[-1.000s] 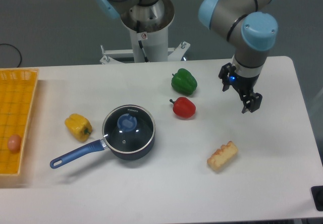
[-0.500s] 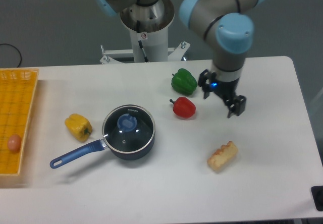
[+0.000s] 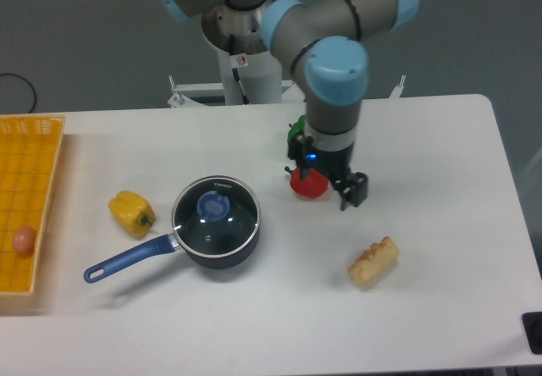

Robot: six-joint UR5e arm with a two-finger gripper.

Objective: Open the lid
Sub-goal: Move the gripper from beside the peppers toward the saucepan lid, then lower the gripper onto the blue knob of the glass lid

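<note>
I see only even darkness through the glass of the lid [image 3: 232, 228], so I should expect an empty saucepan [image 3: 222, 260] when I take the lid off.
The lid [image 3: 215, 216], a round glass disc with a metal rim and a blue central knob, rests on the dark blue saucepan [image 3: 222, 256] whose blue handle points to the lower left. My gripper [image 3: 329, 179] hangs over the red pepper [image 3: 308, 185], well to the right of the lid. Its fingers stand apart with nothing between them, so it is open.
A green pepper [image 3: 296, 128] shows partly behind the arm. A yellow pepper [image 3: 131, 212] lies left of the pan. A piece of bread [image 3: 373, 261] lies at the lower right. A yellow basket [image 3: 34, 173] with an egg [image 3: 24, 240] sits at the left edge.
The arm has swung left, carrying the gripper from the right side of the table to above the red pepper. The lid and pan have not moved.
</note>
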